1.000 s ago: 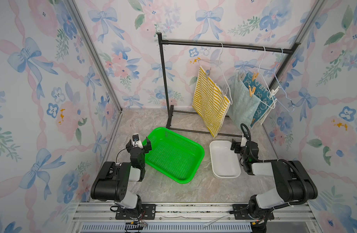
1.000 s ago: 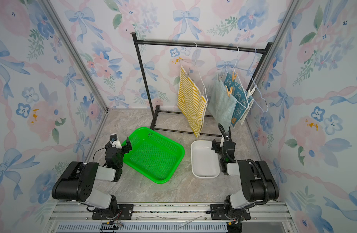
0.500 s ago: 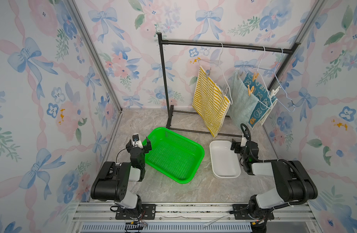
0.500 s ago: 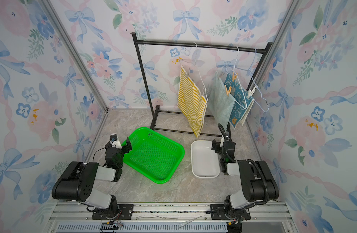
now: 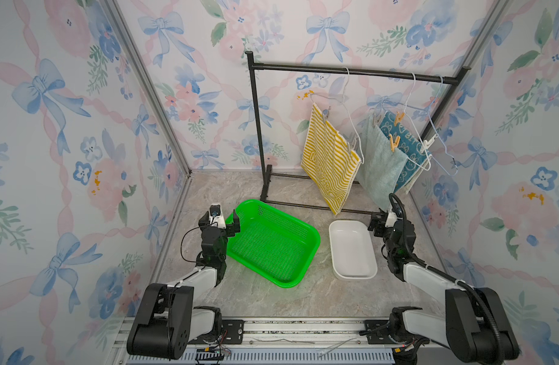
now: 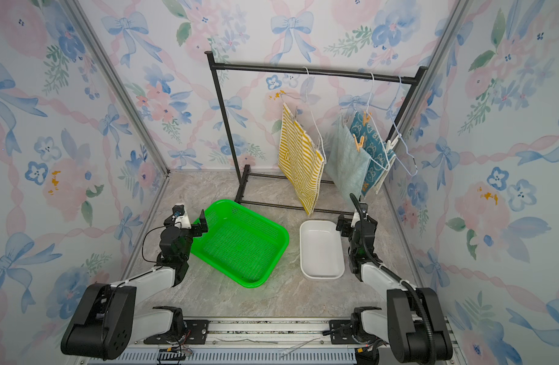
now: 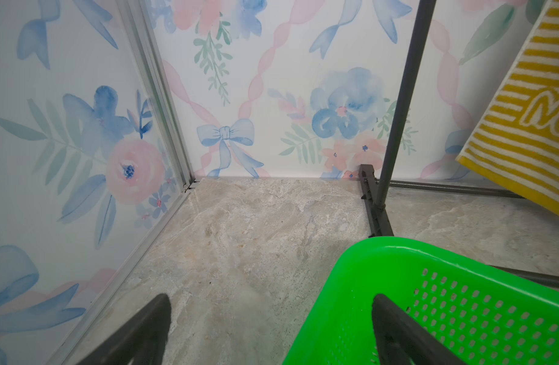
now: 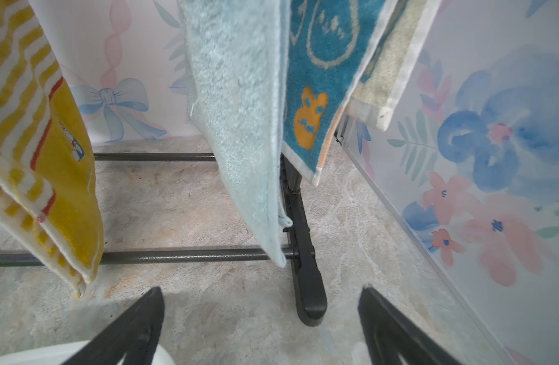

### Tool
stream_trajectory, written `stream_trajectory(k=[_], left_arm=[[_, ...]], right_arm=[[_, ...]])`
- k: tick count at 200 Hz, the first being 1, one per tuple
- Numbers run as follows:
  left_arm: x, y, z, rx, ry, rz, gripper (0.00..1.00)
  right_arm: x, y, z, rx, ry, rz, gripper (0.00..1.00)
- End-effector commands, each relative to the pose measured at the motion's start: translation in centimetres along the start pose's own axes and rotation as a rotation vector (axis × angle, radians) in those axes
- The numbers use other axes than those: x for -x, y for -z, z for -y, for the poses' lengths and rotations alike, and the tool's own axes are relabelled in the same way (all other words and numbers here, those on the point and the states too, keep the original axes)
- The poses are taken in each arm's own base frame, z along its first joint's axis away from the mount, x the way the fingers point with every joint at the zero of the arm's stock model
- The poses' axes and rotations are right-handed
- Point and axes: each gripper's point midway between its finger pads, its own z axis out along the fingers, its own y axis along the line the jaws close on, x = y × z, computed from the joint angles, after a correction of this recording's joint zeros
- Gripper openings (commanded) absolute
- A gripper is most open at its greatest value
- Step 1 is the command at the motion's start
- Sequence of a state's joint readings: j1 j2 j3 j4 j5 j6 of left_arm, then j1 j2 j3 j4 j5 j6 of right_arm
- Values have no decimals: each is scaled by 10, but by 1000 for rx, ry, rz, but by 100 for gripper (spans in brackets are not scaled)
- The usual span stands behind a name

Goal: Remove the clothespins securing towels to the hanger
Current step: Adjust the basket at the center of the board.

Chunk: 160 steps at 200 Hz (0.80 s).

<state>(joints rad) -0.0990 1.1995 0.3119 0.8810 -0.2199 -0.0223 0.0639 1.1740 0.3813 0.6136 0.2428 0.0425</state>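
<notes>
The green basket (image 5: pixel 273 244) lies at an angle, its corner near the rack's foot, so my left gripper should first grab the basket's rim (image 5: pixel 240 210) and turn the basket square.
Three towels hang from wire hangers (image 5: pixel 351 109) on a black rack (image 5: pixel 303 67) at the back right: a yellow-striped towel (image 5: pixel 330 158), a pale teal towel (image 5: pixel 379 164) and a blue bunny towel (image 5: pixel 406 147). Clothespins hold them: grey clothespins (image 5: pixel 325 113) on the yellow one, tan clothespins (image 5: pixel 394 142) on the teal and blue ones, and a white clothespin (image 5: pixel 429 142) at the far right. My left gripper (image 5: pixel 220 218) (image 7: pixel 270 300) is open and empty, low beside the green basket. My right gripper (image 5: pixel 382 220) (image 8: pixel 261 294) is open and empty, low beneath the teal towel (image 8: pixel 240 110).
A green mesh basket (image 5: pixel 314 234) sits mid-floor, one left finger over its rim (image 7: pixel 366 252). A white tray (image 5: pixel 351 276) lies beside the right gripper. The rack's black foot (image 8: pixel 306 284) and floor bars run just ahead of the right gripper. Walls close in on both sides.
The teal and blue towels have swung slightly on their hangers. Both arms have risen slightly and both grippers stay open.
</notes>
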Motion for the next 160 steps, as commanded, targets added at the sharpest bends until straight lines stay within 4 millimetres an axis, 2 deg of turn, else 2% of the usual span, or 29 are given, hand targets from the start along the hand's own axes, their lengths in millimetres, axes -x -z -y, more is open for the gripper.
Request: stream_trajectory(k=[1,24,54,73,77,93,111,135,160], left_arm=[[6,3,2,-15,18,-71,98],[22,7,2,-19,67,-93,98],[27,3,3,-13,87,-227,98],[21,-3,7,-26,77,-357,98],[29,-7,7,-31,77,-367,98],[20,-13,14,-73,76,-469,98],[14,-20,17,-112,87,-532,98],[5,-32,21,-172,137,-590,98],[-2,-49,25,-210,159,-635,98]], right_arm=[[3,16,6,-39,-47,-60,97],[13,38,9,-36,-104,-103,97],[30,68,7,3,-193,-162,97],[39,86,-4,78,-234,-215,96],[39,88,-5,86,-238,-230,97],[43,101,-15,144,-270,-296,96],[45,113,-36,256,-295,-375,97],[42,126,-59,369,-298,-484,97],[35,135,-74,428,-254,-560,96]])
